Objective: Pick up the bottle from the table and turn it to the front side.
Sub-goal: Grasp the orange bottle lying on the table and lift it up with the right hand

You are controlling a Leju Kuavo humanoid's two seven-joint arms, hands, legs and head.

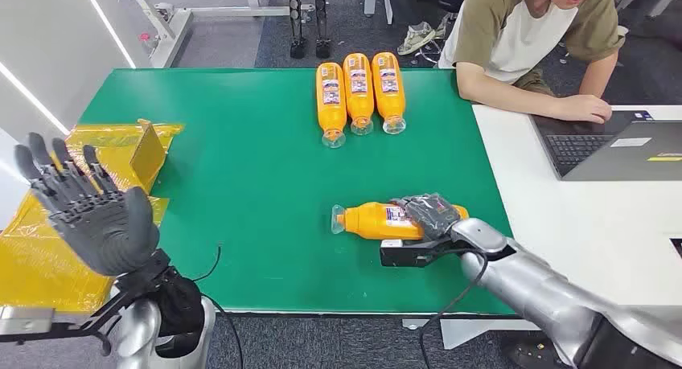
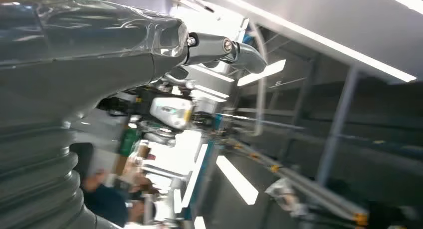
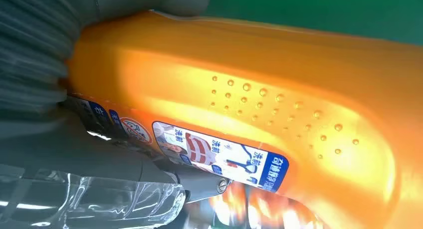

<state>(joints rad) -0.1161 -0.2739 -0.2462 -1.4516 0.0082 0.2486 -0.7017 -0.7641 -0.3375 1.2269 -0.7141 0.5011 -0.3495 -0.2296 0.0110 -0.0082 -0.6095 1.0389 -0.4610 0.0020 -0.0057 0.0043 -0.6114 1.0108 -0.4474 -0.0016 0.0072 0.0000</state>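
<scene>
My gripper is about to turn over the orange bottle [image 1: 371,221] with the small white label [image 1: 398,216] facing up, so a hidden blue front label with big letters will show.
An orange bottle [image 1: 378,219] with a clear cap lies on its side on the green table [image 1: 241,176], cap pointing left. My right hand [image 1: 430,212] wraps over the bottle's base end and grips it. In the right wrist view the orange bottle [image 3: 259,104] sits close against the hand, its blue and white label facing the camera. My left hand [image 1: 92,212] is raised above the table's left edge, palm facing the head camera and fingers spread, holding nothing.
Three more orange bottles [image 1: 359,92] lie side by side at the table's far edge. Yellow packaging and a small box [image 1: 121,156] cover the left side. A person [image 1: 527,39] sits at the white desk on the right with a laptop [image 1: 619,148].
</scene>
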